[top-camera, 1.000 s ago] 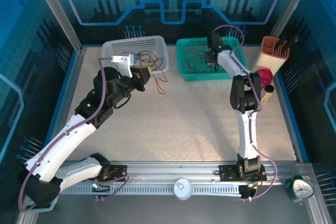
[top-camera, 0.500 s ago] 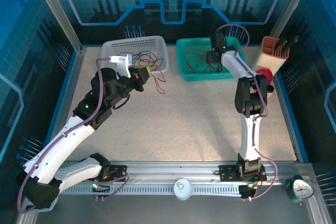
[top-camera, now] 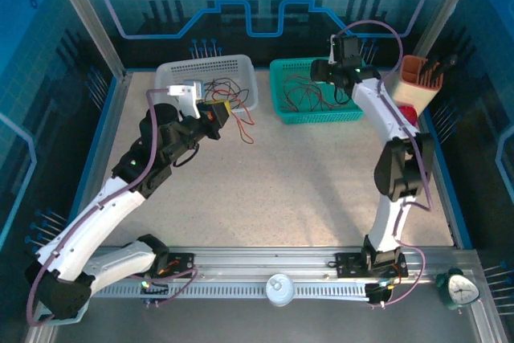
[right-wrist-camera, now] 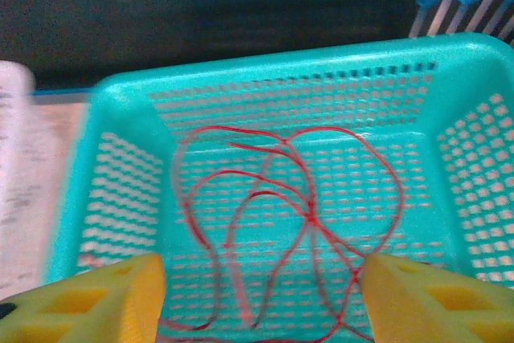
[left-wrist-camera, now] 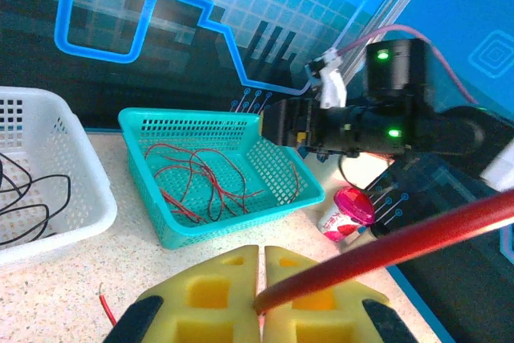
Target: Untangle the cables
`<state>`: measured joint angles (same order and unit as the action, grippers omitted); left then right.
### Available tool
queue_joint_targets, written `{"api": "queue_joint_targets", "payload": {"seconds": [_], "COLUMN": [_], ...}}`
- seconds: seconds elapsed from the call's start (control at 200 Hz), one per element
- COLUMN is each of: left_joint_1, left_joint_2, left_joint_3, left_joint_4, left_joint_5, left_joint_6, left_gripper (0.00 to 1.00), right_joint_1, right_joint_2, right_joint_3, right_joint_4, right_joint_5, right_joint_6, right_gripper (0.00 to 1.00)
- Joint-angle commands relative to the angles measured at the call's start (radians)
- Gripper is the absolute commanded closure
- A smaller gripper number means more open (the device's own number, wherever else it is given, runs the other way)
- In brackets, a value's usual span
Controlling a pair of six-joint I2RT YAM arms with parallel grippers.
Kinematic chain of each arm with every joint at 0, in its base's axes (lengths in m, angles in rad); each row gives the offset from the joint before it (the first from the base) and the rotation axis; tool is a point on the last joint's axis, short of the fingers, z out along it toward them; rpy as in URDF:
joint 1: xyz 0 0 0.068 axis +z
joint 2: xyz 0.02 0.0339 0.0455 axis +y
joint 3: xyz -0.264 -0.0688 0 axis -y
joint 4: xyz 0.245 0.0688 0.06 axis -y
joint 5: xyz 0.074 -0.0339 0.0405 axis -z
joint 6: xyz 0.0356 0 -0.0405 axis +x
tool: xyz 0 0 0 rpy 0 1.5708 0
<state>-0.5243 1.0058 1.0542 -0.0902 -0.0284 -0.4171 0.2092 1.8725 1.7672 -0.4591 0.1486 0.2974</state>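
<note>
My empty right gripper should keep moving toward that cable until its fingers close around it, as the red cable sticks out free from my left gripper's fingers.
My left gripper is shut on a red cable that hangs from its yellow fingertips to the table, just in front of the white basket. Black cables lie in that white basket. Loose loops of red cables lie in the teal basket. My right gripper hovers open above them with nothing between its fingers.
A brown holder with tools and a pink-lidded cup stand at the right of the teal basket. Blue walls close the back and sides. A white round lid and a small clock sit on the front rail.
My right gripper has opened and lifted up and back from the teal basket, leaving the red cables inside. My left gripper has barely shifted and still holds its red cable.
</note>
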Motion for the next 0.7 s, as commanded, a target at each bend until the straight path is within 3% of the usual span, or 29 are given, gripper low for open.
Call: {"api": "queue_joint_targets", "payload": {"seconds": [0.0, 0.29, 0.455, 0.69], "left_joint_1": [0.0, -0.008, -0.009, -0.013], "left_joint_2": [0.014, 0.065, 0.109, 0.159], "left_joint_3": [0.033, 0.068, 0.097, 0.119], "left_joint_4": [0.033, 0.017, -0.033, -0.089], "left_joint_5": [0.026, 0.025, 0.025, 0.021], "left_joint_6": [-0.02, -0.01, 0.023, 0.056], "left_gripper": [1.0, 1.0, 1.0, 1.0], "right_joint_1": [0.069, 0.178, 0.219, 0.282], "right_joint_2": [-0.164, -0.449, -0.586, -0.693], "right_joint_3": [-0.137, -0.414, -0.456, -0.453], "right_joint_4": [0.126, 0.268, 0.249, 0.271], "right_joint_5": [-0.13, -0.231, -0.289, -0.466], "right_joint_6": [0.048, 0.15, 0.131, 0.06], "right_gripper": [0.33, 0.32, 0.31, 0.28]}}
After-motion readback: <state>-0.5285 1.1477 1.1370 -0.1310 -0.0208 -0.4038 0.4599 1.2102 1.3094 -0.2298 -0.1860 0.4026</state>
